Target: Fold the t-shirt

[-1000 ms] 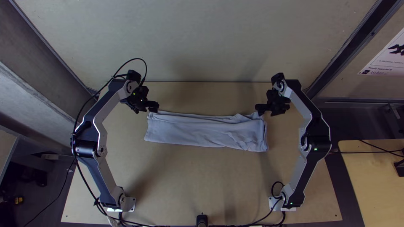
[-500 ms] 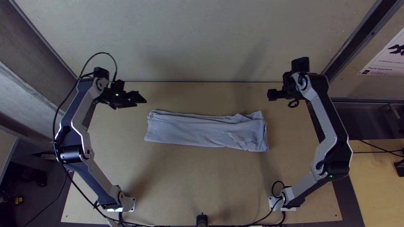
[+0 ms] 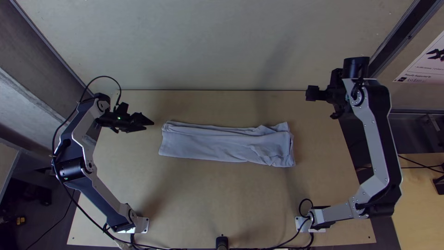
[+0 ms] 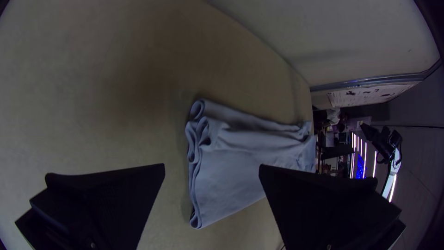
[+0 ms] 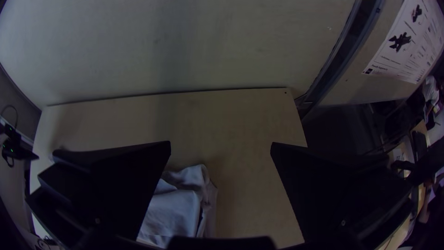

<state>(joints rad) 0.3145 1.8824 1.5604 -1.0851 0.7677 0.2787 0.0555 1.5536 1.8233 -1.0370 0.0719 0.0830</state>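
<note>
The t-shirt's near end (image 3: 166, 139) has rolled fold layers (image 4: 198, 136) stacked close together, so the layers should double over together when the robot carries that end across.
The light grey-blue t-shirt (image 3: 225, 143) lies folded into a long narrow strip across the middle of the table, somewhat wrinkled at its right end. Left of the strip is my left gripper (image 3: 149, 122), apart from the cloth. My right gripper (image 3: 311, 94) is up and to the right of the cloth, also apart. In the left wrist view, the left gripper (image 4: 211, 169) is open, and rolled fold layers show at the near end of the shirt (image 4: 231, 162). The right wrist view has the right gripper (image 5: 220, 144) open, with the shirt's wrinkled end (image 5: 178, 208) partly behind one finger.
The light wooden table (image 3: 222, 199) has bare surface on all sides of the cloth. A pale wall (image 3: 222, 46) stands along its far edge. A printed sheet (image 3: 425, 62) hangs at the right, and cables run along the table's near edge.
Both grippers have come off the cloth's upper corners. The left gripper has moved left and the right one up and to the right. The shirt lies much as before.
</note>
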